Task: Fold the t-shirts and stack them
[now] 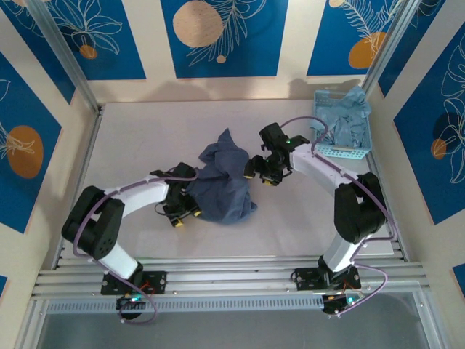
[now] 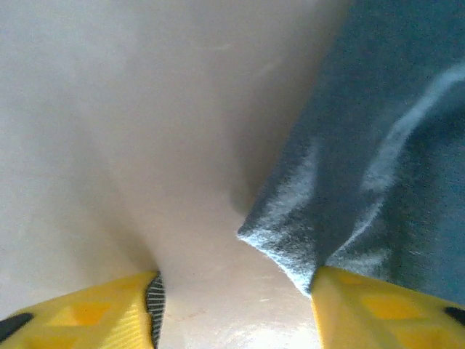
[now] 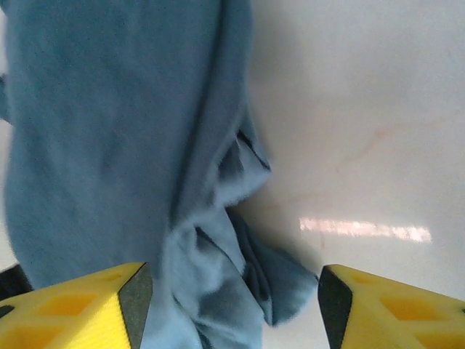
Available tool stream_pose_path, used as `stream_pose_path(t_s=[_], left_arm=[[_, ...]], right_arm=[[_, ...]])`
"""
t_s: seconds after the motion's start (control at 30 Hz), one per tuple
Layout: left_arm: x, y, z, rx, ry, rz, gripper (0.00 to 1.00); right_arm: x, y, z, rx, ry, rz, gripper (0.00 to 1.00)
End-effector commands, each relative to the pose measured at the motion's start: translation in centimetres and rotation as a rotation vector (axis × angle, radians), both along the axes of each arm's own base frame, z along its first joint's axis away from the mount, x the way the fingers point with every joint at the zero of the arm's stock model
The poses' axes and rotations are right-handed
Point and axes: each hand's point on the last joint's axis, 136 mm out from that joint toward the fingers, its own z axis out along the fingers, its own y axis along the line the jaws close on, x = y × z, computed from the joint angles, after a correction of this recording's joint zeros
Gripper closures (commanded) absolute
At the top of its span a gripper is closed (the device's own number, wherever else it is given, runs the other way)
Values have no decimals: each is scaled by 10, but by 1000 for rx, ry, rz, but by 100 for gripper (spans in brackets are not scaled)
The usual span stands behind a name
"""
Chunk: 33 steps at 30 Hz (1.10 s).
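Observation:
I should keep moving my open right gripper toward the dark slate-blue t-shirt's far end [image 1: 226, 139], as it lies clear of both arms, until the fingers close on cloth at that end [image 1: 229, 148].
A dark slate-blue t-shirt [image 1: 225, 190] lies crumpled in the middle of the table. My left gripper [image 1: 182, 212] is low at its near left edge. In the left wrist view that gripper [image 2: 236, 309] is open over bare table, and a corner of the shirt [image 2: 378, 145] reaches its right yellow finger [image 2: 378, 313]. My right gripper [image 1: 263, 171] is at the shirt's right edge. In the right wrist view it [image 3: 236, 305] stands open, with bunched folds of the shirt [image 3: 109, 131] lying between its fingers. Paler blue t-shirts [image 1: 347, 116] are heaped in the basket.
The light blue perforated basket [image 1: 341, 153] stands at the back right corner, close behind the right arm. White table surface [image 1: 145, 138] lies to the left and behind the shirt. Metal frame rails [image 1: 218, 276] run along the near edge.

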Motion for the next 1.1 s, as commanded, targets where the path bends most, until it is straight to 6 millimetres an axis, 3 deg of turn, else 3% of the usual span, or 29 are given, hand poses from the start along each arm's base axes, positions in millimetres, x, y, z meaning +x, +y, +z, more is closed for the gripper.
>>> stream_pose_path(t_s=[0.0, 0.07, 0.17, 0.2, 0.37, 0.63, 0.73, 0.8, 0.87, 0.93, 1.07], left_arm=[[57, -11, -3, -19, -222, 59, 56], [66, -14, -3, -29, -246, 66, 68], [74, -12, 0, -12, -256, 68, 97], [74, -9, 2, 3, -260, 72, 100], [69, 9, 24, 50, -320, 75, 100], [50, 25, 54, 58, -355, 52, 100], [43, 36, 70, 75, -380, 48, 100], [39, 43, 80, 86, -397, 45, 100], [37, 52, 91, 97, -414, 48, 100], [38, 59, 103, 103, -438, 54, 100], [49, 75, 129, 118, -495, 70, 100]], right_arm=[[35, 9, 10, 54, -77, 16, 34], [53, 15, 12, 69, -107, 35, 34], [76, 29, 12, 60, -154, 98, 34], [82, 35, 11, 59, -170, 126, 34], [106, 67, 8, 57, -250, 237, 31], [137, 104, -42, -13, -191, 233, 32], [150, 108, -55, -1, -151, 191, 39], [157, 105, -55, -6, -150, 166, 53], [164, 99, -44, -26, -174, 139, 79], [171, 91, -24, -30, -214, 109, 98], [178, 72, 41, -2, -327, 48, 100]])
